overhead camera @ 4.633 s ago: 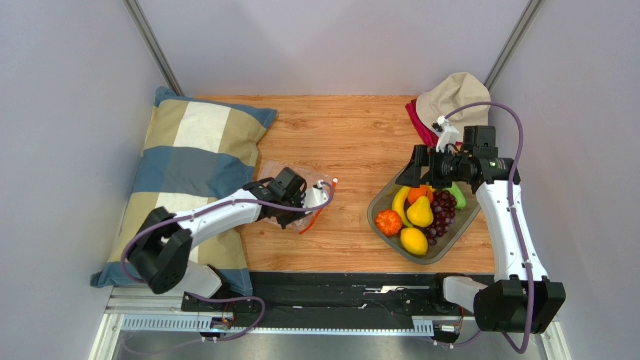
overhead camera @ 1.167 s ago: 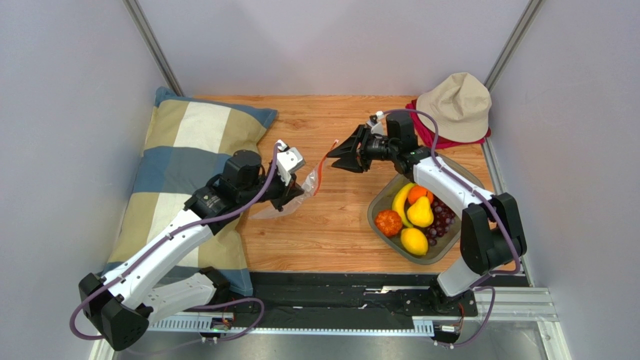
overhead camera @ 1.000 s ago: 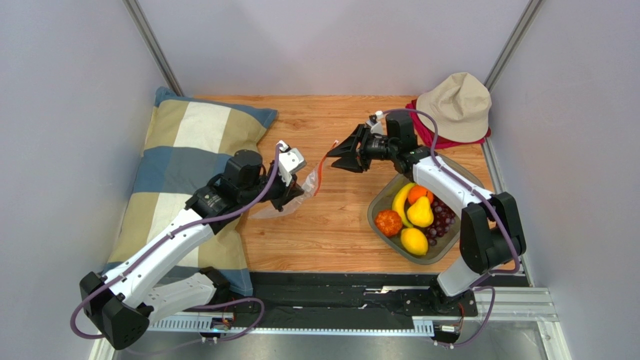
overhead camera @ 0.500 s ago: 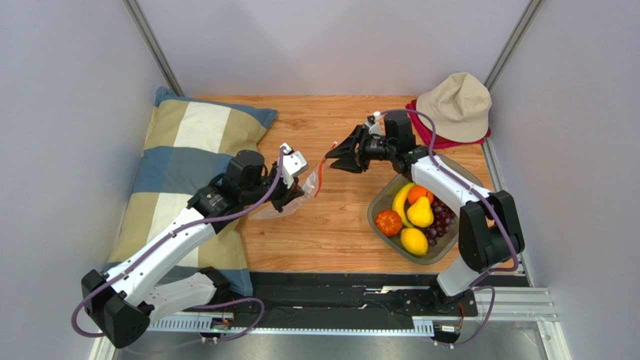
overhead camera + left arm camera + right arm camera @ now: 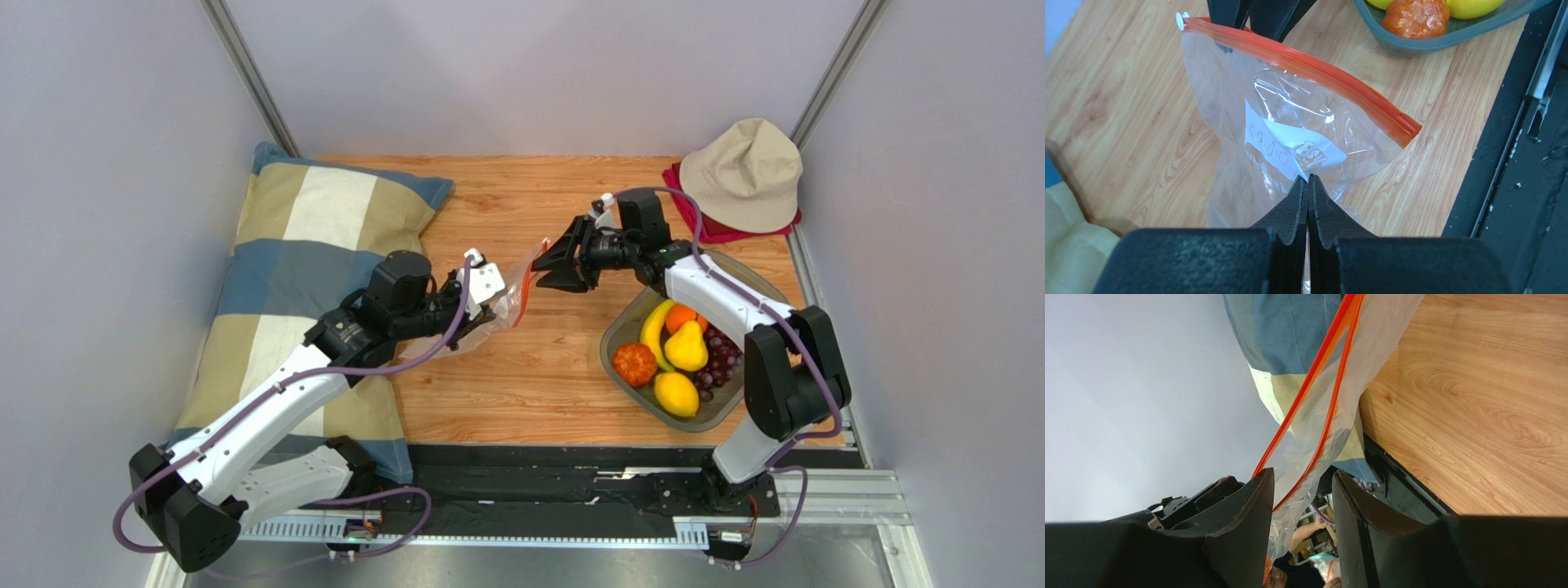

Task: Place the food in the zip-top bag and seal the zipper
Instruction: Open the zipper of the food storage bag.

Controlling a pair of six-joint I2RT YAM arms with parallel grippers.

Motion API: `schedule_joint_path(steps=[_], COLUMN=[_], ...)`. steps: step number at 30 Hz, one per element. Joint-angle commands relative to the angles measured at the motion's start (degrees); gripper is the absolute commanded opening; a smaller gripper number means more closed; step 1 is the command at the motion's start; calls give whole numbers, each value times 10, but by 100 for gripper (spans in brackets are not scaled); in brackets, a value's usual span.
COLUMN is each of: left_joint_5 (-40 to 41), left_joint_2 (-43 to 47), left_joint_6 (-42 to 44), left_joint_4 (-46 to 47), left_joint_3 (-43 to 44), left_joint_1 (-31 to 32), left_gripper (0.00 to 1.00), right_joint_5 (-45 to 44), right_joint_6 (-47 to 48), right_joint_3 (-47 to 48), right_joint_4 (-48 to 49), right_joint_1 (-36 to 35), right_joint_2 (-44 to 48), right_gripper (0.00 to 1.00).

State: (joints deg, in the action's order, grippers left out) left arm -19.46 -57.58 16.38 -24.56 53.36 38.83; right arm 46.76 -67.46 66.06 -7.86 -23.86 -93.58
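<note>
My left gripper is pinching the bag by its white label, below the bag's opening. It should let go there and take hold of the orange-red zipper to spread the bag's opening.
My left gripper is shut on the lower part of the clear zip-top bag and holds it up off the table; the wrist view shows the jaws pinching the plastic just below the white label. The orange-red zipper runs along the top, with the white slider at its far end. My right gripper is open at the bag's mouth; one zipper strip passes between its fingers. The food lies in the grey tray: banana, pear, lemon, pumpkin, grapes.
A checked pillow lies along the left side, under my left arm. A beige hat on a red cloth sits at the back right. A black rail runs along the near table edge.
My left gripper has lifted the bag up off the table. The right gripper has moved far to the left, so the bag's mouth edge now sits between its open fingers.
</note>
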Motion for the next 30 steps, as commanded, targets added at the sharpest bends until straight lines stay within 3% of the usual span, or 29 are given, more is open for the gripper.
schedule_joint_path(steps=[1,6,9,10,11,12,13,15,16,19,22,30], left_joint_5=[-19,5,32,42,62,71,78,88,92,109,94,-2], left_joint_2=[24,27,28,28,29,30,30,34,37,50,45,-55], left_joint_6=[75,89,67,54,39,1,-19,-77,-95,-151,-184,-304], left_joint_4=[25,32,37,37,37,34,16,-11,-34,-66,-75,-59], left_joint_3=[-9,-16,-18,-18,-15,-12,-7,18,26,58,100,206], left_joint_1=[12,23,22,22,23,22,22,20,20,13,-1,2], left_gripper=[0,0,0,0,0,5,19,39,65,82,86,90], right_joint_5=[20,30,30,29,27,19,16,-4,-13,-54,-107,-269], right_joint_6=[-7,-13,2,10,36,58,81,164,184,261,321,368], right_joint_3=[3,6,4,4,6,18,26,55,62,65,57,44], right_joint_4=[15,29,23,15,5,-9,-43,-81,-107,-139,-165,-152], right_joint_1=[-11,-18,-13,-10,-6,0,2,3,3,-5,-26,-115], right_joint_2=[-3,-7,-1,3,7,18,24,47,57,95,129,183], right_gripper=[43,35,14,0,0,0,0,0,0,0,0,0])
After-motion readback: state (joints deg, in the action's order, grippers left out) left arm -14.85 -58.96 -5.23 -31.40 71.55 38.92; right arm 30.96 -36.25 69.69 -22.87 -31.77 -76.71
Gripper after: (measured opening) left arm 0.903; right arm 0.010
